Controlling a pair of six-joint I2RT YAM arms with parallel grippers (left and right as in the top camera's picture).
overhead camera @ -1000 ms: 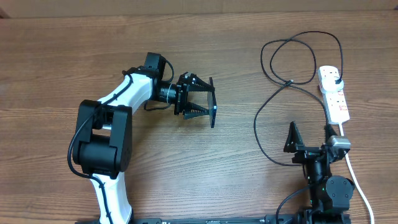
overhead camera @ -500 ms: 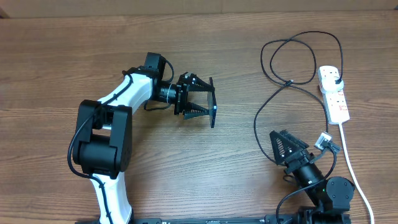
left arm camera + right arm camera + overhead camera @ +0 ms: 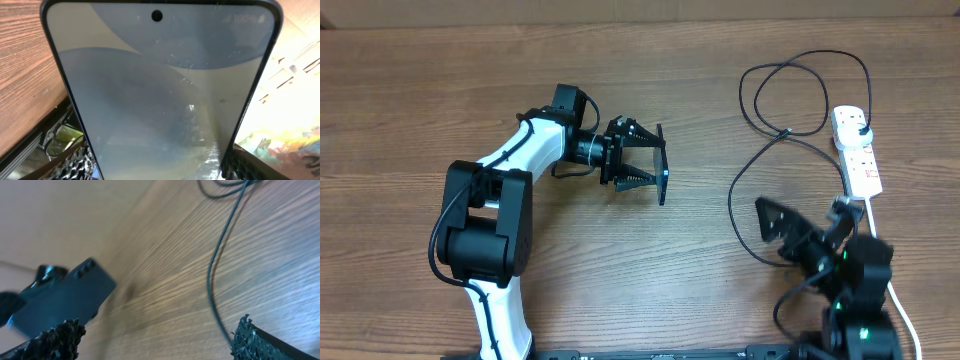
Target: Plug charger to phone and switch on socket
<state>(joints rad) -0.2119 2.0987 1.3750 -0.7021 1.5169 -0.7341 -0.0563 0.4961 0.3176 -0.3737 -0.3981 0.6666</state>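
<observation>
I should first take the phone by its free edge with my right gripper, because my left gripper's fingers are holding the phone by its long sides and will need to let go to take a new hold.
My left gripper is shut on the phone, held edge-on above the table's middle. In the left wrist view the phone's lit pale blue screen fills the frame between the fingers. The black charger cable lies looped at the right, and its plug head sits in the white socket strip. My right gripper is open and empty, low over the cable's near stretch. The right wrist view shows its gripper over bare wood, with the cable by the right finger. I cannot see the connector tip.
The strip's thick white cord runs down to the front right past the right arm. In the right wrist view the phone in the left gripper shows at the far left. The wooden table spreads to the left.
The right arm has swung and tilted, and its open gripper now points left and up over the cable. The left arm and the phone have not moved.
</observation>
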